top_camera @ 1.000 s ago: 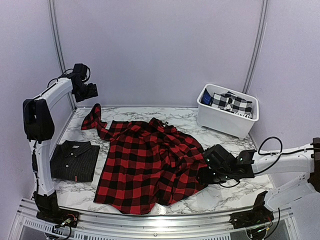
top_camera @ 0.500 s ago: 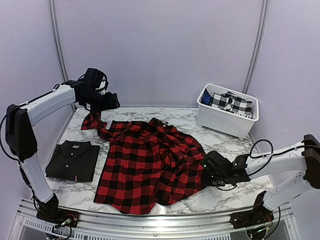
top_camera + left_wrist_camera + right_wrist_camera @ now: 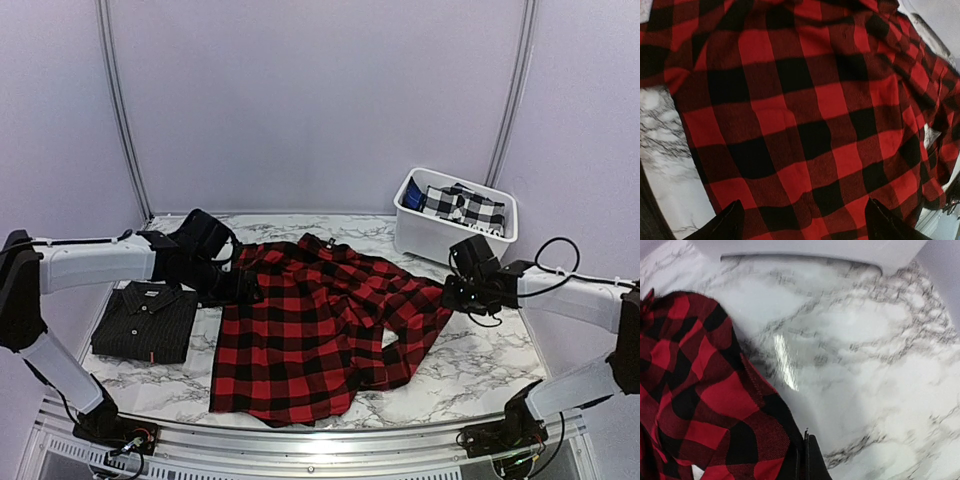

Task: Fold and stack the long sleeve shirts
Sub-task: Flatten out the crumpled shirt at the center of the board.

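Observation:
The flannel shirt's side (image 3: pixel 366 342) is bunched up by the sleeve, so the robot's left gripper should grab the shirt's bottom hem corner (image 3: pixel 216 405) and stretch the hem together with the right gripper before folding.
The red-and-black flannel long sleeve shirt (image 3: pixel 310 340) lies spread across the middle of the marble table (image 3: pixel 470 355). My right gripper (image 3: pixel 447 297) is at the shirt's right edge, and in the right wrist view the gripper (image 3: pixel 805 457) is shut on the fabric's dark hem (image 3: pixel 700 390). My left gripper (image 3: pixel 243 290) hovers low over the shirt's upper left part. In the left wrist view the left gripper (image 3: pixel 802 225) is open, with checked cloth (image 3: pixel 805 100) filling the space between the fingertips (image 3: pixel 730 222). The black long sleeve shirt (image 3: pixel 145 322) lies folded at the left.
A white bin (image 3: pixel 440 245) holding black-and-white checked clothes stands at the back right, close behind the right gripper; its wall (image 3: pixel 815 247) shows along the top of the right wrist view. Bare marble (image 3: pixel 880 365) lies right of the flannel.
My right gripper shut on the flannel's right edge and drew it back and to the right, stretching the shirt. My left arm swung down from high at the back left to just over the shirt.

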Controlling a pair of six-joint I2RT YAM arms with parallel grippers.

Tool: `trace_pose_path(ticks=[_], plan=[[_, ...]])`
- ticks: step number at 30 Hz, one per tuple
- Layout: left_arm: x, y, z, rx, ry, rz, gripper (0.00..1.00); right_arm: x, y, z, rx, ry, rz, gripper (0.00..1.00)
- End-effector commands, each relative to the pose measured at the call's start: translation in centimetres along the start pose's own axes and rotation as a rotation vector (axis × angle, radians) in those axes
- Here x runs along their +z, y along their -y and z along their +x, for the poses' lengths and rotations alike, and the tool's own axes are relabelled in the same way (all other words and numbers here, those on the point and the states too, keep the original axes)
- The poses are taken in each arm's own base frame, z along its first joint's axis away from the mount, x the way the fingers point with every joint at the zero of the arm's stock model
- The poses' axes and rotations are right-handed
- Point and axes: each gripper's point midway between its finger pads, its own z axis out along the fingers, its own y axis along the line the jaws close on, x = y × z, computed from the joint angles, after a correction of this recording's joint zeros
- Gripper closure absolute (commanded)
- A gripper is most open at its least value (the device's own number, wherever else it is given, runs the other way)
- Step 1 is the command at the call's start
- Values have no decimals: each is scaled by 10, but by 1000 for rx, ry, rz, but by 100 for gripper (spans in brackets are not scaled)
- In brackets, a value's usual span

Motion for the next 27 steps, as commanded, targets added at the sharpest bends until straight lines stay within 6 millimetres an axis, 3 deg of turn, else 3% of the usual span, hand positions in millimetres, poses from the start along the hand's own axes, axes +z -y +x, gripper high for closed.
trace_pose_path(ticks=[1,5,8,11,15,17,21,24,27], plan=[[7,17,18,-34,11,66,14,-3,0,-59,-78,70,17,100],[17,19,39,-27,-21,50,14,3,7,-79,-132,76,106,100],[17,15,51,-29,-36,39,14,3,23,-91,-144,87,169,100],[13,6,64,-43,-45,31,14,4,43,-105,-123,93,212,100],[-3,-10,83,-62,-42,10,14,5,46,-123,-137,102,227,96],[-8,-20,100,-76,-62,6,14,7,35,-126,-153,81,180,90],[-14,-29,133,-102,-103,22,14,-5,-2,-114,-218,50,43,67],[-19,-26,149,-107,-123,42,15,-28,-45,-86,-278,33,-96,56],[-21,-26,165,-113,-154,34,18,-50,-86,-35,-335,-28,-241,54]])
